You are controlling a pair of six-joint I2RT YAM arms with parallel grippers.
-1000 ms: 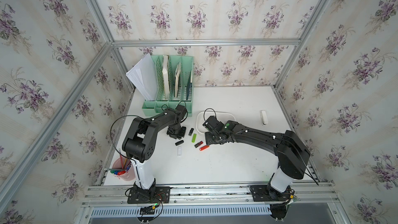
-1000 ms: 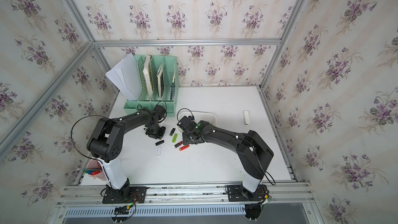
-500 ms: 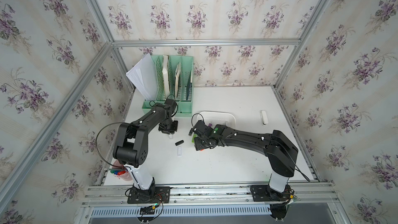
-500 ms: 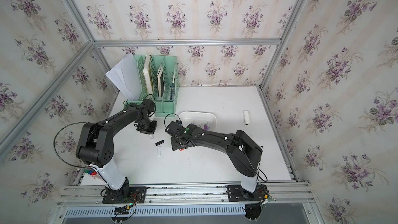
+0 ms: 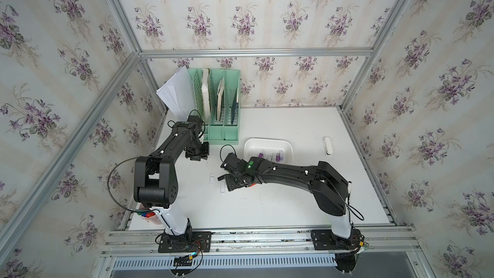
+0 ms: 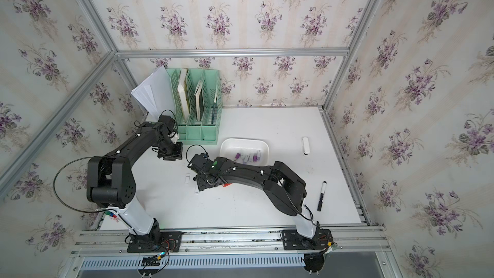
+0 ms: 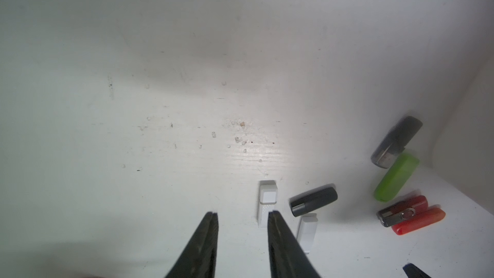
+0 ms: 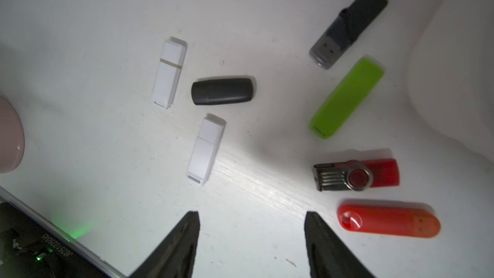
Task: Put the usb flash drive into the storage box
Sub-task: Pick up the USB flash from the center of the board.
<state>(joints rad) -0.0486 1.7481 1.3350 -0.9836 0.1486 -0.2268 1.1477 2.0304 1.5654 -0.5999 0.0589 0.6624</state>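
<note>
My right gripper should take away the nearer white drive (image 5: 223,188) before my left gripper reaches in, as the white drives (image 5: 211,178) lie too close together for both grippers.
Several usb flash drives lie loose on the white table. The right wrist view shows two white ones (image 8: 169,72) (image 8: 205,149), a black one (image 8: 222,90), a green one (image 8: 347,97), a red swivel one (image 8: 358,175) and an orange-red one (image 8: 387,220). My right gripper (image 8: 251,213) hovers open over them, with bare table between its fingers. In a top view it (image 5: 227,183) hides most of the drives. The storage box (image 5: 267,140) (image 6: 244,140) sits behind it and holds several purple items (image 5: 279,155). My left gripper (image 7: 242,213) (image 5: 197,155) is open and empty, beside a white drive (image 7: 267,201).
A mint-green file organizer (image 5: 222,108) with papers stands at the back left, close to my left arm. A pink pen cup (image 8: 8,135) sits at the front left. A white stick (image 5: 327,145) and a black marker (image 6: 321,196) lie on the right side of the table.
My left gripper pulled back from the drives toward the organizer and its jaws parted. My right gripper swung left and forward, from beside the box to over the drives.
</note>
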